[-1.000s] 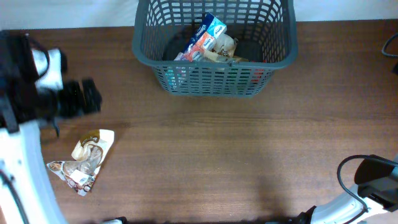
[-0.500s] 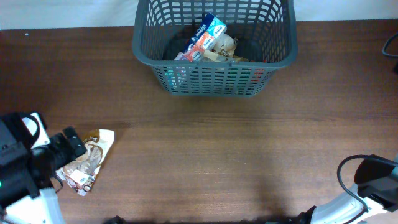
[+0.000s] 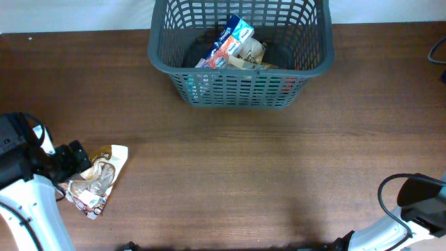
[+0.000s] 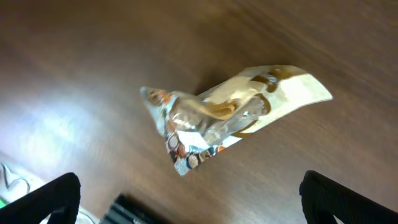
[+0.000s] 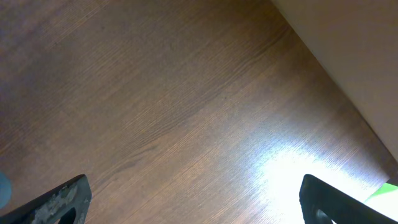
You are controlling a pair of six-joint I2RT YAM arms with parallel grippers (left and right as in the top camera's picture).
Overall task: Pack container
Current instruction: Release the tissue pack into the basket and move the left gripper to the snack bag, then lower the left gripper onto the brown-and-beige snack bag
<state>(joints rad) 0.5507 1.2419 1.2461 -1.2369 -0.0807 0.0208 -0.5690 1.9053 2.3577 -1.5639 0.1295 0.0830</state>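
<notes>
The snack packet [image 4: 233,112] lies at a slant in front of the left gripper's open fingers, so the robot should move the gripper over its middle [image 3: 102,178] and turn it to straddle the packet's long sides.
The dark grey basket [image 3: 317,64] stands at the back middle of the table with several packets inside, one blue and red packet [image 3: 230,40] on top. A clear and cream snack packet [image 3: 97,178] lies on the table at the front left, apart from the basket. My left gripper [image 3: 74,159] is open and hovers at the packet's left edge. In the left wrist view the packet [image 4: 230,115] lies ahead of the wide-open fingers [image 4: 193,199], not between them. My right gripper [image 5: 199,199] is open and empty over bare wood.
The right arm's base and cable [image 3: 414,202] sit at the front right corner. The table's far edge meets a white wall behind the basket. A pale surface [image 5: 348,43] borders the table in the right wrist view.
My left arm has swung from the far left, down toward the front, and now sits beside the snack packet. The packet and the basket have not moved.
</notes>
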